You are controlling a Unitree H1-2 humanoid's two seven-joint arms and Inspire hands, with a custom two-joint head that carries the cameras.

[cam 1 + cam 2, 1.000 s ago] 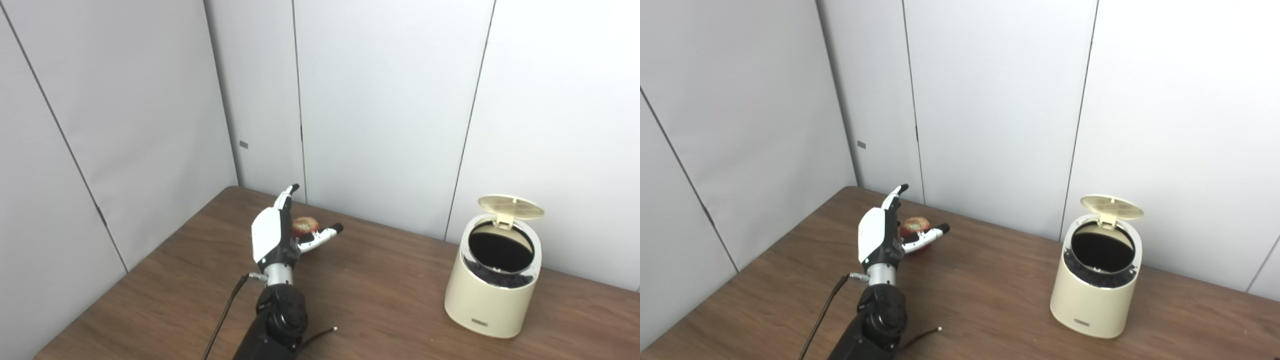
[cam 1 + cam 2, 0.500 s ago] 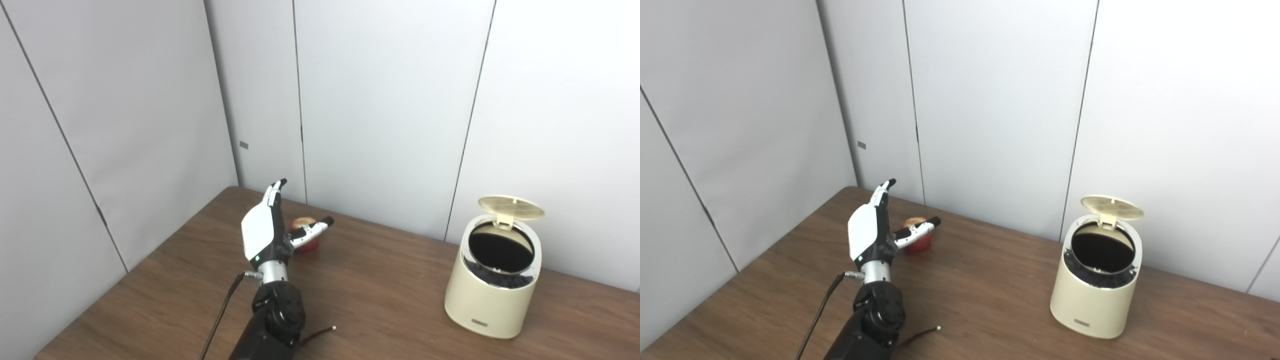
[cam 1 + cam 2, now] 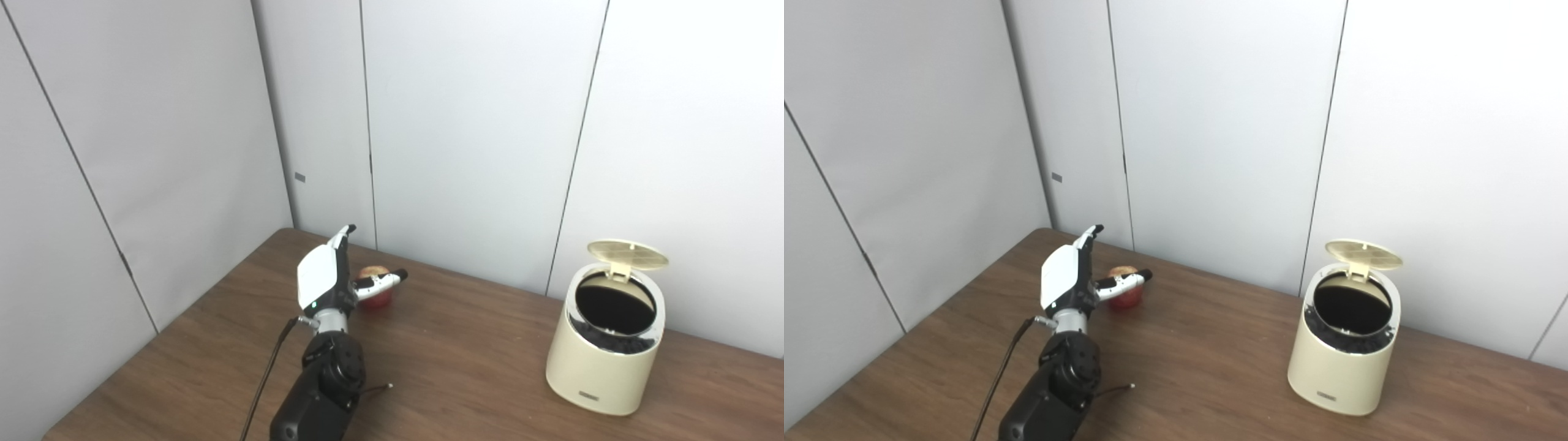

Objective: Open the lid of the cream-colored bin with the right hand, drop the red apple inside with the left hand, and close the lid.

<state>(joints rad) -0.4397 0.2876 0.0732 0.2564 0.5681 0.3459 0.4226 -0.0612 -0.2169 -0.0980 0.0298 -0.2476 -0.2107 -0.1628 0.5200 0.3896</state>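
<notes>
I expect the red apple (image 3: 378, 300) to fall out of sight when I let go of it, because the cream-colored bin's dark opening (image 3: 615, 308) is wider than the red apple.
A red apple (image 3: 376, 293) rests on the brown table (image 3: 465, 361) near its far left corner. My left hand (image 3: 327, 278) stands open just left of the apple, fingers raised, thumb (image 3: 381, 282) stretched across the apple's front; the palm hides part of the fruit. I cannot tell if the hand touches it. At the right stands the cream-colored bin (image 3: 603, 355), its lid (image 3: 627, 255) tipped up at the back and the dark inside showing. My right hand is out of view.
Grey wall panels close off the table's back and left sides. A black cable (image 3: 264, 380) hangs beside my left forearm, and a thin wire (image 3: 376, 388) sticks out from the arm. Bare tabletop lies between the apple and the bin.
My left hand has moved only slightly, still standing beside the apple. The apple still sits on the table. The bin lid stays up.
</notes>
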